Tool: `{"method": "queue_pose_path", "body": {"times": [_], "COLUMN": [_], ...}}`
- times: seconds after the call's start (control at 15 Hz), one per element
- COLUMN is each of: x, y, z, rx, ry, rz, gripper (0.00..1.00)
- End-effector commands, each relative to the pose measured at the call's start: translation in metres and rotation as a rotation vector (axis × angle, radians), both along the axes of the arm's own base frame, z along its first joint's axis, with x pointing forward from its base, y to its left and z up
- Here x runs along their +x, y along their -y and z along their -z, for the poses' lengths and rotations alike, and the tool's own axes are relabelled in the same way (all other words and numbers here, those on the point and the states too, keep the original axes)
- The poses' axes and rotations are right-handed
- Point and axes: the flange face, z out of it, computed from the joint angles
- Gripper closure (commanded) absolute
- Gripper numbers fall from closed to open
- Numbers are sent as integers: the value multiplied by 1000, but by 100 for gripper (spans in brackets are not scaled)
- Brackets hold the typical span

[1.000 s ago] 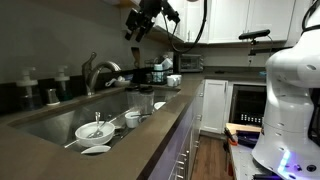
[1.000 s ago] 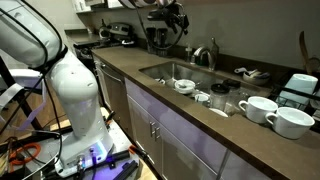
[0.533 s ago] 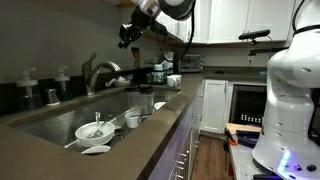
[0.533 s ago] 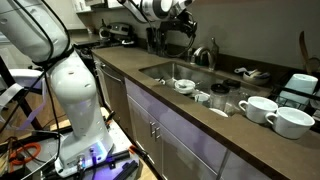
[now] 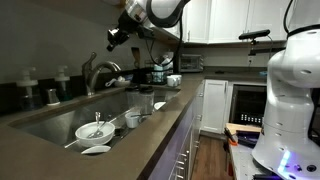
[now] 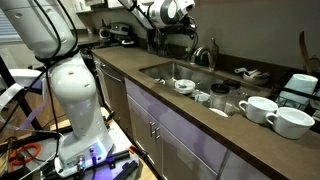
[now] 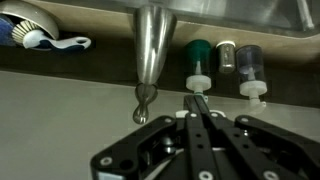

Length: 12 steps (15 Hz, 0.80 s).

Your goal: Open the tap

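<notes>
The robot's closed fingers are in line with the bottle [image 7: 198, 68] beside the tap, so the gripper should move across to the tap's ball end [image 7: 141, 114] before it opens the tap.
The tap [image 5: 94, 72] is a brushed-steel faucet behind the sink, also visible in the other exterior view as tap [image 6: 205, 55]. My gripper [image 5: 112, 40] hangs in the air above it and slightly to one side, not touching it; it shows too in the other exterior view as gripper [image 6: 188, 24]. In the wrist view a tapered steel part of the tap [image 7: 150, 50] with a ball end stands just left of my gripper [image 7: 198, 100]. The black fingers are pressed together with nothing between them.
The sink [image 5: 60, 118] holds white bowls [image 5: 93, 131] and cups [image 5: 133, 119]. Small soap bottles with white pump tops stand beside the tap. White mugs [image 6: 262, 108] sit on the counter. The robot's white base [image 6: 80, 100] stands by the cabinets.
The gripper has gone from open to shut. The arm has swung across toward the tap and now hangs nearer above it.
</notes>
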Motion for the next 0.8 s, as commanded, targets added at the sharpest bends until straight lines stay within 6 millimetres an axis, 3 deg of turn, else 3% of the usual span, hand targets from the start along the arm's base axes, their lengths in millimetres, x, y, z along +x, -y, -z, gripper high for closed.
{"method": "queue_pose_path", "body": {"times": [0.0,0.27,0.47,0.53,0.6,0.73], "x": [28,48,28,22,18,12], "y": [1,-6,-9,-4,-2,2], "z": [-10,-12,-2,1,4,8], "rx": [-25,11,45,48,55,60], "ry": [40,-3,-100,-120,-143,-158], "rz": [-12,-28,-29,-15,-4,-1], "gripper": [96,95,99,72,74,65]}}
